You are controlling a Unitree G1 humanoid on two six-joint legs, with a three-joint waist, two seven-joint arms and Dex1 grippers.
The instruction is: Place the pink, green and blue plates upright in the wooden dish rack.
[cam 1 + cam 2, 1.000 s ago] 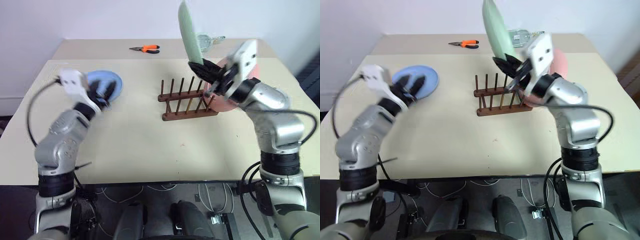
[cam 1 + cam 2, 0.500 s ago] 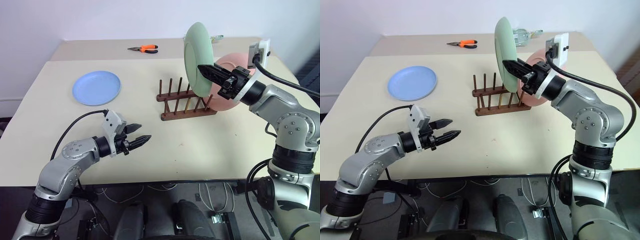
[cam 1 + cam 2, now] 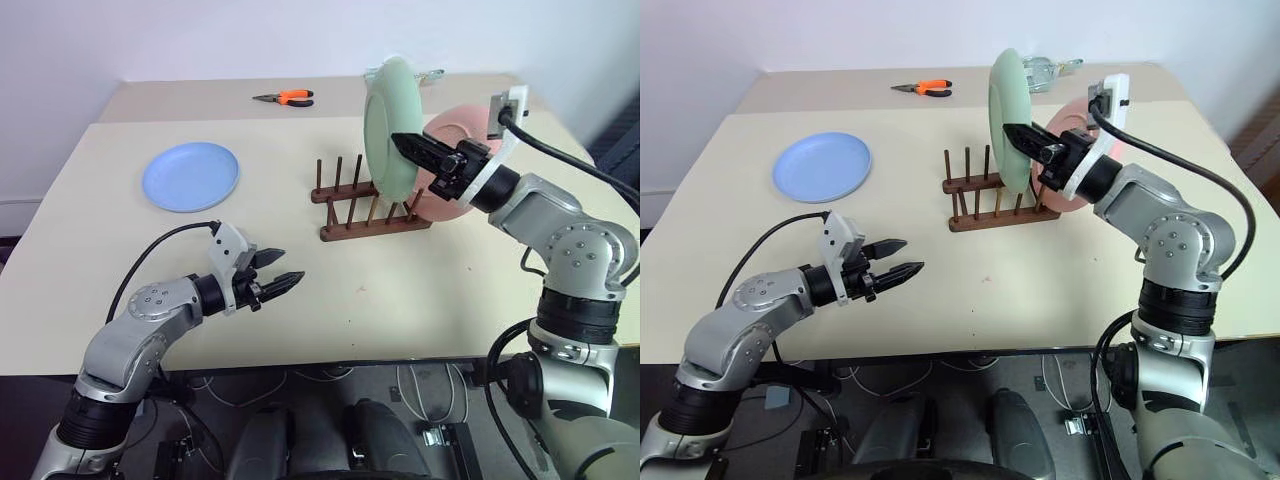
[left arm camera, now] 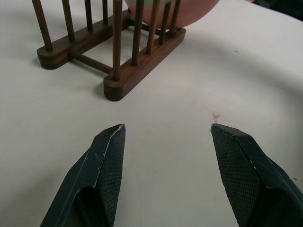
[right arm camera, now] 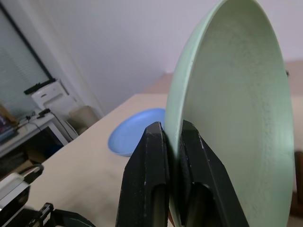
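Next, I lift the blue plate by its rim with my left gripper and pass it to my right gripper, because the blue plate lies flat, far from my right gripper at the dish rack.
My right gripper is shut on the rim of the green plate, holding it upright just above the right half of the wooden dish rack. Behind it, the pink plate stands upright at the rack's right end. Far to the left, the blue plate lies flat on the table. Near the table's front edge my left gripper is open and empty, pointing right toward the rack. The right wrist view shows the fingers clamped on the green plate, with the blue plate beyond.
Orange-handled pliers lie on the rear table, and a clear object sits behind the green plate. Bare tabletop stretches between the blue plate and the rack. A small red mark is on the table near my left gripper.
My left arm pulled back from the blue plate and sank to the table's front, then stayed still. My right wrist rolled the green plate upright and lowered it slightly toward the rack.
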